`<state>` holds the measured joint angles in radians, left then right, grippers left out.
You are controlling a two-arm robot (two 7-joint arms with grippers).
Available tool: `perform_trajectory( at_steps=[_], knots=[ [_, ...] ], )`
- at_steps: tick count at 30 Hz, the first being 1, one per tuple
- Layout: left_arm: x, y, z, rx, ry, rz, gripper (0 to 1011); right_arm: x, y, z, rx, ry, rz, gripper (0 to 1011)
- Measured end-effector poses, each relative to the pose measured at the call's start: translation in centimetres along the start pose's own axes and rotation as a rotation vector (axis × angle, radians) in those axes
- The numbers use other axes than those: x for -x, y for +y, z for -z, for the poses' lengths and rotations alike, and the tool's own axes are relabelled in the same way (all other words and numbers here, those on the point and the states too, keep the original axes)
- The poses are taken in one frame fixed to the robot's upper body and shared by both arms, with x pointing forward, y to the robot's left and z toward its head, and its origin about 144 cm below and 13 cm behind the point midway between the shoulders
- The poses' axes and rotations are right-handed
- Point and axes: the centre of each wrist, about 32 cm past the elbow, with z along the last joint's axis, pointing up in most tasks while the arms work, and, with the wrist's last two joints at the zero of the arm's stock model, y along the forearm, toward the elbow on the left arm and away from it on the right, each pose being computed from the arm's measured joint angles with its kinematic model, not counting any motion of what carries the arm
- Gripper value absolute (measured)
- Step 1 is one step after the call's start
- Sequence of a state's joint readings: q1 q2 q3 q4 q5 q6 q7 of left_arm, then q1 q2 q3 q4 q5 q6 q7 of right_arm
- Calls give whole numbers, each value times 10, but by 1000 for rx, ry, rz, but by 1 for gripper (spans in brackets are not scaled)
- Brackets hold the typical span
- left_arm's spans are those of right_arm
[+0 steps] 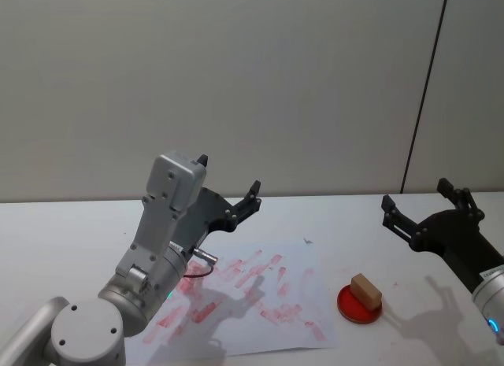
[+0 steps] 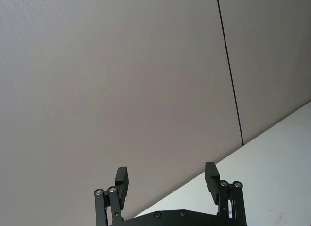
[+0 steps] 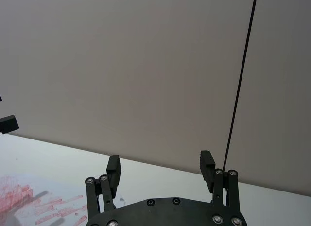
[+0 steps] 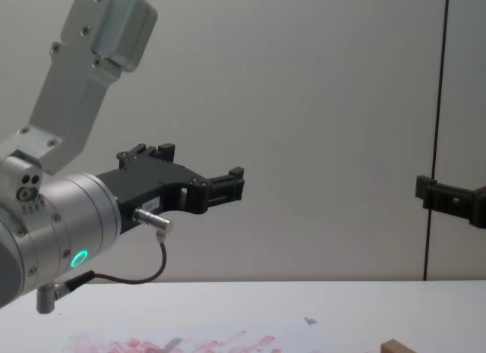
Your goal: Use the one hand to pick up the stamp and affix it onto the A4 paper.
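Observation:
I see the A4 paper (image 4: 292,335) lying flat under many red marks (image 4: 228,341), so I expect the A4 paper to stay down when I press the stamp and lift it off.
The stamp (image 1: 366,290), a small tan wooden block, rests on a round red ink pad (image 1: 346,307) to the right of the A4 paper (image 1: 279,260). The white sheet lies flat and is smeared with red stamp marks. My right gripper (image 1: 416,193) hangs open in the air, above and behind the stamp, holding nothing. My left gripper (image 1: 228,173) is raised over the paper's far left part, open and empty. The chest view shows the stamp's top (image 4: 396,347) at the lower edge, the left gripper (image 4: 201,163) high up and a right fingertip (image 4: 427,188) at the right.
The white table (image 1: 63,232) meets a plain grey wall (image 1: 236,83) with a dark vertical seam. My left arm's big silver body (image 1: 150,271) covers the paper's near left corner. A small dark speck (image 1: 307,241) lies at the paper's far edge.

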<state>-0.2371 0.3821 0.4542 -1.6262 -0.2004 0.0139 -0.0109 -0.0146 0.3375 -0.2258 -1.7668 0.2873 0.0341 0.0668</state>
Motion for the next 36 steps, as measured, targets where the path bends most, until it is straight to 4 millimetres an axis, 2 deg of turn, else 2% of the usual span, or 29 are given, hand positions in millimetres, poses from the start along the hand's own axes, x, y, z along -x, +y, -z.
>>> perform_trajectory(
  at_steps=[16, 25, 36],
  knots=[
    [0, 0, 0, 0, 0, 0, 1002, -6, -6, 0, 29, 1, -13, 1001],
    [0, 0, 0, 0, 0, 0, 1001, -16, -22, 0, 127, 1, -54, 1001],
    [0, 0, 0, 0, 0, 0, 1001, -18, -28, 5, 271, -22, -111, 1001]
  ],
)
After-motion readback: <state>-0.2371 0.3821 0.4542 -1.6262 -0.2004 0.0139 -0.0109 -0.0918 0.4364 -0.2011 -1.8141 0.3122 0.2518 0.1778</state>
